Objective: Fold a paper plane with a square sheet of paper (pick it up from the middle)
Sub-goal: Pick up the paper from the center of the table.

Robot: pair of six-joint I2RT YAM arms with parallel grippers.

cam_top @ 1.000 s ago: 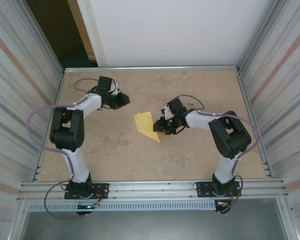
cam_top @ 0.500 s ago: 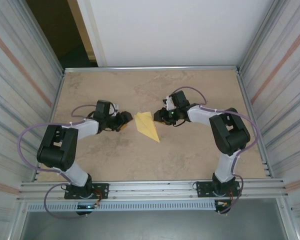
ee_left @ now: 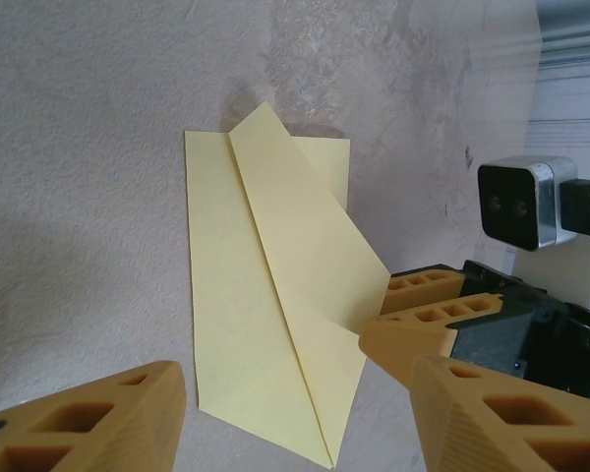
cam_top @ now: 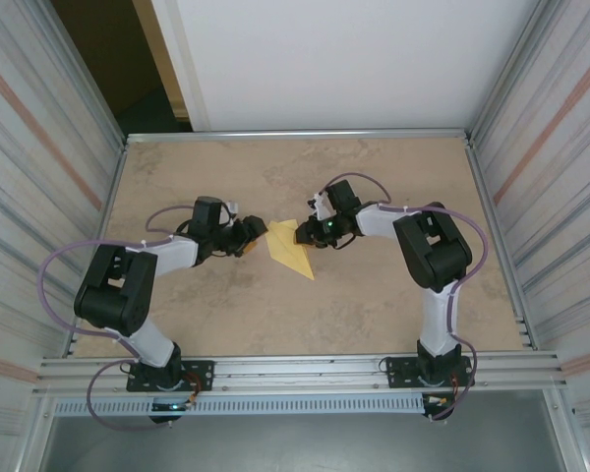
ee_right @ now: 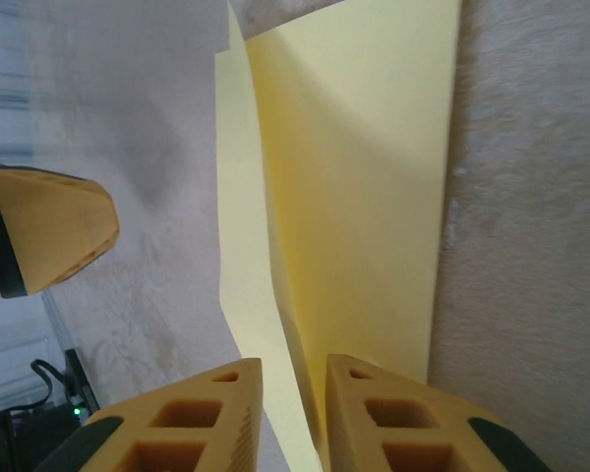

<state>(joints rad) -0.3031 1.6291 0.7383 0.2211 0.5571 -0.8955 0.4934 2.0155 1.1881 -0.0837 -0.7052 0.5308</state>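
I expect the sheet of paper [ee_left: 241, 295] to keep its long shape when I lift it, because the paper's flap [ee_left: 300, 241] is folded over the lower layer.
The pale yellow sheet of paper [cam_top: 290, 251] lies mid-table, folded into a long pointed shape with one triangular flap [ee_left: 315, 246] standing up off the lower layer. My right gripper [cam_top: 305, 232] is at the paper's right side. Its fingers [ee_right: 192, 423] are a narrow gap apart with the raised flap's edge [ee_right: 374, 197] running between them. My left gripper [cam_top: 256, 234] sits low at the paper's left edge. It is partly open, and its fingers [ee_left: 88, 423] frame the paper's near end [ee_left: 246, 324] without touching it.
The tan table [cam_top: 374, 305] is walled by striped, cloth-like sheets left and right, with a rail along the near edge [cam_top: 295, 372]. The two grippers face each other closely across the paper. The right wrist camera [ee_left: 516, 202] hangs just above its fingers.
The left arm swung in from the back left and dropped its gripper beside the paper. The right gripper shifted from the paper's lower right edge to its upper right corner.
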